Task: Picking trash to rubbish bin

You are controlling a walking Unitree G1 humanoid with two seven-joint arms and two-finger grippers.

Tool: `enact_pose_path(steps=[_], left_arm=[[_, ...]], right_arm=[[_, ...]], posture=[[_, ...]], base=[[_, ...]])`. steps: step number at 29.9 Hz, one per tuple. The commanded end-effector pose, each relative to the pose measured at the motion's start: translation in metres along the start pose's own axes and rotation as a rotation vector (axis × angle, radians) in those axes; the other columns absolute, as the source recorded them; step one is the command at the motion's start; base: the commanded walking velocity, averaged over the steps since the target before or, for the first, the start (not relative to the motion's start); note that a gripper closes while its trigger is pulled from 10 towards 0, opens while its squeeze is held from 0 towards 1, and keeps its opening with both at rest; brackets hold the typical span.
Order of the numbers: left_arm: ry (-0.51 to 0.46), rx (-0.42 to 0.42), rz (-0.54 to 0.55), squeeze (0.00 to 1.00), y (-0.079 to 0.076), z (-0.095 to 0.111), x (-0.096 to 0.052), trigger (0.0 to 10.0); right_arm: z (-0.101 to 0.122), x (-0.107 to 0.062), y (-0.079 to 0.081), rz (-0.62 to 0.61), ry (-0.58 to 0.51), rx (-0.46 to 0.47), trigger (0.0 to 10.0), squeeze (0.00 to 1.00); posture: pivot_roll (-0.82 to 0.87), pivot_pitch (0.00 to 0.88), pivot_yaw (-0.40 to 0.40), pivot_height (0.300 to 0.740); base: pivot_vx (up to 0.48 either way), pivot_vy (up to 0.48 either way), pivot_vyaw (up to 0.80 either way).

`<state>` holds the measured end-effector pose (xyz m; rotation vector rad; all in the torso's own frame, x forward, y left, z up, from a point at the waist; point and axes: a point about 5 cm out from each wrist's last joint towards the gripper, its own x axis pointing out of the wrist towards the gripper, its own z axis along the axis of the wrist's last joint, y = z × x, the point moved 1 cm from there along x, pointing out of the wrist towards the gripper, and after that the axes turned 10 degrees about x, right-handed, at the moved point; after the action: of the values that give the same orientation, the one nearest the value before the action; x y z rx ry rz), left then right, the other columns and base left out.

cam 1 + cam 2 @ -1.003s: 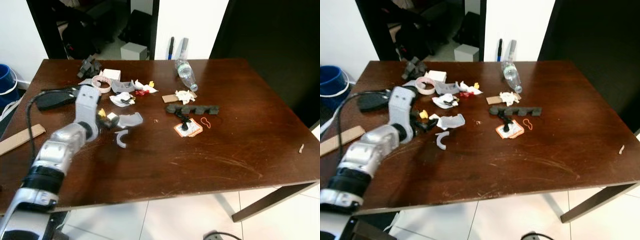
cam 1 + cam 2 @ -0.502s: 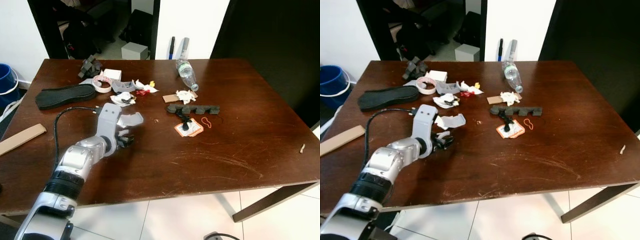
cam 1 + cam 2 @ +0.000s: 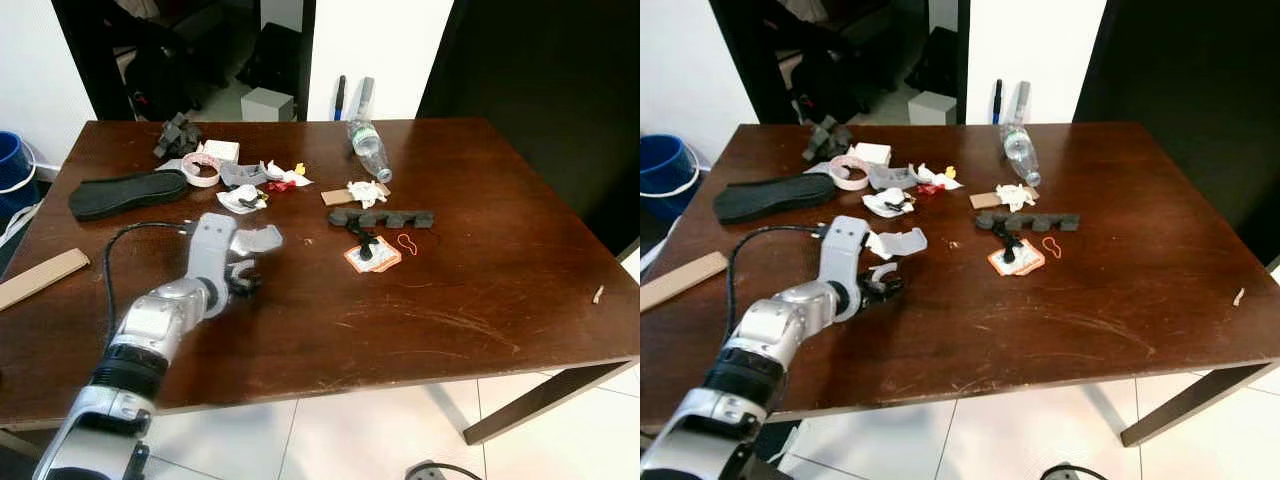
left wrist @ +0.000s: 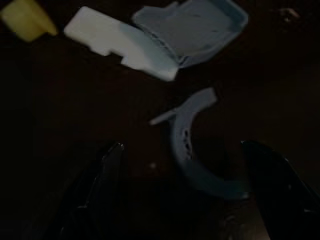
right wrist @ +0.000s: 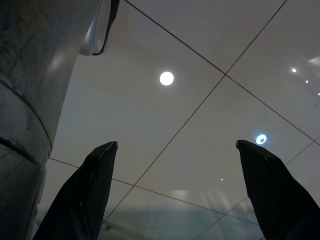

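The thin peg [image 4: 163, 117] is joined to the curved grey plastic piece's outer edge [image 4: 183, 142]. The peg will come along, still sticking out, when I lift the piece.
Trash lies scattered over a dark wooden table [image 3: 480, 290]. My left gripper [image 3: 243, 280] is low over the table, open, its fingers [image 4: 107, 170] straddling a curved grey plastic piece [image 4: 192, 165] without closing on it. Just beyond lie a grey plastic tray [image 3: 258, 238], a white block [image 4: 107, 37] and a small yellow bit [image 4: 22, 20]. Further right are a clear bottle [image 3: 366, 145], crumpled paper [image 3: 365, 190], a black foam strip [image 3: 385, 218] and an orange card [image 3: 372, 257]. My right gripper [image 5: 176, 146] hangs open over tiled floor.
A black shoe sole [image 3: 125, 192] and a cardboard strip [image 3: 40, 277] lie at the table's left. A blue bin [image 3: 10, 165] stands on the floor beyond the left edge. The table's far right end holds just a small scrap [image 3: 598, 294].
My left arm has swung right and nearer, from beside the yellow bit to over the curved grey piece, uncovering the shoe sole. In the last half second it has barely moved.
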<state>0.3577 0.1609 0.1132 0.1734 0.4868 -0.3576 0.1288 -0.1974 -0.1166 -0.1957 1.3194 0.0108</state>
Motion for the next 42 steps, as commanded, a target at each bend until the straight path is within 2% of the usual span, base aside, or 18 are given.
enact_pose_path(steps=[1, 3, 4, 5, 6, 9, 13, 15, 28, 30, 31, 35, 36, 37, 38, 39, 40, 42], left_arm=[[0.111, -0.046, 0.038, 0.0, 0.007, -0.029, 0.001, 10.0], [0.109, -0.065, 0.041, 0.0, 0.008, -0.03, 0.001, 10.0], [0.107, -0.086, 0.036, 0.0, 0.008, -0.031, 0.001, 6.7], [0.107, -0.103, 0.032, 0.0, 0.008, -0.032, 0.002, 1.0], [0.113, -0.117, 0.023, 0.0, 0.007, -0.034, 0.002, 0.0], [0.12, -0.163, -0.02, 0.0, 0.0, -0.04, 0.004, 0.0], [0.122, -0.176, -0.037, 0.0, -0.003, -0.041, 0.005, 0.0], [0.136, -0.195, -0.065, 0.0, -0.01, -0.048, 0.008, 0.0], [0.142, -0.209, -0.073, 0.0, -0.009, -0.052, 0.009, 0.0], [0.062, -0.192, -0.086, 0.0, -0.009, -0.041, 0.009, 0.0], [0.062, -0.192, -0.086, 0.0, -0.009, -0.041, 0.009, 0.0], [-0.324, -0.224, -0.234, 0.0, -0.019, 0.018, -0.005, 0.0], [-0.394, -0.238, -0.267, 0.0, -0.021, 0.028, -0.011, 2.5], [-0.436, -0.25, -0.293, 0.0, -0.022, 0.034, -0.015, 6.6], [-0.436, -0.25, -0.293, 0.0, -0.022, 0.034, -0.015, 6.6], [-0.482, -0.261, -0.349, 0.0, -0.026, 0.04, -0.021, 10.0], [-0.482, -0.261, -0.349, 0.0, -0.026, 0.04, -0.021, 10.0], [-0.54, -0.233, -0.462, 0.0, -0.038, 0.045, -0.033, 10.0]], right_arm=[[-0.01, 0.0, 0.003, 0.037, 0.02, 0.016, 10.0, 0.0], [-0.012, 0.0, -0.002, 0.031, 0.023, 0.017, 10.0, 0.0], [-0.013, 0.0, -0.006, 0.026, 0.025, 0.017, 10.0, 0.0], [-0.014, 0.0, -0.008, 0.023, 0.026, 0.017, 10.0, 0.0], [-0.015, 0.0, -0.011, 0.019, 0.027, 0.017, 10.0, 0.0], [-0.016, -0.001, -0.013, 0.015, 0.029, 0.017, 10.0, 0.0], [-0.016, -0.001, -0.013, 0.015, 0.029, 0.017, 10.0, 0.0], [-0.016, 0.0, -0.007, 0.02, 0.027, 0.018, 10.0, 0.0], [-0.008, 0.0, 0.009, 0.042, 0.014, 0.018, 10.0, 0.0], [-0.007, 0.0, 0.01, 0.04, 0.009, 0.02, 10.0, 0.0], [-0.007, 0.0, 0.01, 0.04, 0.009, 0.02, 10.0, 0.0], [-0.008, 0.0, -0.002, 0.012, -0.003, 0.045, 10.0, 0.0], [-0.01, 0.0, -0.006, 0.006, -0.002, 0.045, 10.0, 0.0], [-0.011, 0.0, -0.009, 0.001, 0.0, 0.046, 10.0, 0.0], [-0.011, 0.0, -0.009, 0.001, 0.0, 0.046, 10.0, 0.0], [-0.012, 0.0, -0.013, -0.013, 0.0, 0.059, 10.0, 0.0], [-0.012, 0.0, -0.013, -0.013, 0.0, 0.059, 10.0, 0.0], [-0.015, -0.001, -0.023, -0.057, 0.003, 0.137, 10.0, 0.0]], posture=[[0.11, 0.109, -0.016, 0.74], [0.11, 0.108, -0.017, 0.74], [0.11, 0.108, -0.017, 0.74], [0.11, 0.108, -0.019, 0.74], [0.11, 0.108, -0.019, 0.74], [0.11, 0.107, -0.021, 0.74], [0.11, 0.107, -0.021, 0.74], [0.11, 0.106, -0.021, 0.74], [0.11, 0.105, -0.017, 0.74], [0.11, 0.105, -0.017, 0.74], [0.11, 0.105, -0.017, 0.74], [0.11, 0.104, -0.018, 0.74], [0.11, 0.104, -0.018, 0.74], [0.11, 0.104, -0.018, 0.74], [0.11, 0.104, -0.018, 0.74], [0.12, 0.103, -0.025, 0.74], [0.12, 0.103, -0.025, 0.74], [0.12, 0.103, -0.026, 0.74]], base=[[0.0, 0.0, 0.0], [0.0, 0.0, 0.0], [0.0, 0.0, 0.0], [0.0, 0.0, 0.0], [0.0, 0.0, 0.0], [0.0, 0.0, 0.0], [0.0, 0.0, 0.0], [0.0, 0.0, 0.0], [0.0, 0.0, 0.0], [0.0, 0.0, 0.0], [0.0, 0.0, 0.0], [0.0, 0.0, 0.0], [0.0, 0.0, 0.0], [0.0, 0.0, 0.0], [0.0, 0.0, 0.0], [0.0, 0.0, 0.0], [0.0, 0.0, 0.0], [0.0, 0.0, 0.0]])
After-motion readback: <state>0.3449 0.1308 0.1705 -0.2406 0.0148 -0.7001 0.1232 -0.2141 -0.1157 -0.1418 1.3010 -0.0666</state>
